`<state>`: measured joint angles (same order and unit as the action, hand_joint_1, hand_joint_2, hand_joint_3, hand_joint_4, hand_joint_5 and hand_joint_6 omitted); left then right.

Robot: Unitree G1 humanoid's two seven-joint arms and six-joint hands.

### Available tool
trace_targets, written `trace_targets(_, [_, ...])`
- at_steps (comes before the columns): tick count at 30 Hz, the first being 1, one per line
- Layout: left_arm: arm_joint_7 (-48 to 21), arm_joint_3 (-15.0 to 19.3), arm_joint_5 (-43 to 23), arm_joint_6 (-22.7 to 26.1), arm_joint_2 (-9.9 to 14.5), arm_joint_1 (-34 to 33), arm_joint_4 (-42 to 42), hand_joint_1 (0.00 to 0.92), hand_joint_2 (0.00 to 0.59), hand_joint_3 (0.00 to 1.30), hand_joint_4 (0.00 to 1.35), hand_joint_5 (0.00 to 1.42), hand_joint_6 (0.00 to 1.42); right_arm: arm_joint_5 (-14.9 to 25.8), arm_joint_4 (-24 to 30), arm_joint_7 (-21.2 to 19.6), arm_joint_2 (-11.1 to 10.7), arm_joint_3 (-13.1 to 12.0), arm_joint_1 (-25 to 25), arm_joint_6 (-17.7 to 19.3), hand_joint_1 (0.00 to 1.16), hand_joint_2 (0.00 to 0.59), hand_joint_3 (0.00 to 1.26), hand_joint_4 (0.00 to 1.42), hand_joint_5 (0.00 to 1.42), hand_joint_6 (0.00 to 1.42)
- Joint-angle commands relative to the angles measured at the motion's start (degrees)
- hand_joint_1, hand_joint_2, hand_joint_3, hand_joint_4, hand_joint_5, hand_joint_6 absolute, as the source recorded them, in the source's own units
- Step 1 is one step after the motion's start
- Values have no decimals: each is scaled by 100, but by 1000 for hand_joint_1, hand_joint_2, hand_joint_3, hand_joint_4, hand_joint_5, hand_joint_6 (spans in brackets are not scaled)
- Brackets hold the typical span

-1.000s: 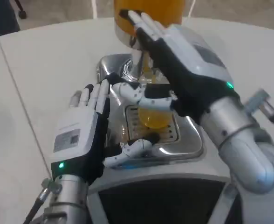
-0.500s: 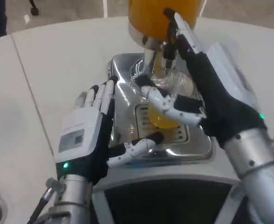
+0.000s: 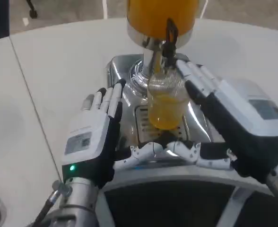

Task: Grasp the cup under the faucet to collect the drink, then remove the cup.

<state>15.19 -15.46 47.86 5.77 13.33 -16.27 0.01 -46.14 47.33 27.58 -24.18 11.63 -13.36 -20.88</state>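
Observation:
My gripper will keep the drink inside the cup when it carries the cup away, because a tall part of the cup's clear ribbed side (image 3: 168,85) shows above the orange drink (image 3: 165,112).
A clear ribbed cup (image 3: 166,105), partly filled with orange drink, stands upright on the chrome drip tray (image 3: 140,124) right under the black faucet (image 3: 169,32). My left hand (image 3: 95,136) is open to the cup's left, fingers straight and pointing away, a small gap from the glass. On the cup's right lies my right hand (image 3: 237,122), also open, its fingertips (image 3: 192,75) close by the cup's rim. Both thumbs reach inward and nearly meet in front of the cup's base. Neither hand holds the cup.
The dispenser's orange tank (image 3: 160,14) towers above the cup on a chrome column. The chrome base (image 3: 125,66) sits on a white table (image 3: 58,71). A dark edge runs along the picture's bottom.
My right hand has come down from the faucet lever to the cup's right side, with its thumb now in front of the cup. The left hand has stayed put; the camera shifted slightly.

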Motion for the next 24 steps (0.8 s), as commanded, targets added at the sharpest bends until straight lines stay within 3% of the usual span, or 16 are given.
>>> trace_targets(1, [-32,-35,-50,152,-150,-93,154,2,14,0,0,0,0,-70,142,429,-227,-72,-5,216,671,395,1,0,0,62])
trace_targets(7, [-5,4,-294,224,-343,-356,446,33,1,0,0,0,0,-306,433,702,-376,-215,283,454,729,357,0,0,0,78])
trace_targets(13, [206,25,-462,64,-472,-585,791,85,12,0,0,0,0,-447,579,716,-561,-400,775,959,762,347,0,0,0,80])
trace_targets(17, [330,-10,-515,-2,-521,-670,925,128,17,0,0,0,0,-326,511,445,-529,-683,1361,1297,793,339,0,0,0,80])
trace_targets(20, [440,-52,-523,-31,-596,-738,1054,161,22,0,0,0,0,-338,316,-33,-504,-922,1756,1695,798,336,0,0,0,80])
trace_targets(24, [587,-112,-524,-87,-671,-834,1229,168,25,0,0,0,0,-282,-56,-254,-584,-1057,1893,2030,803,334,0,0,0,80])
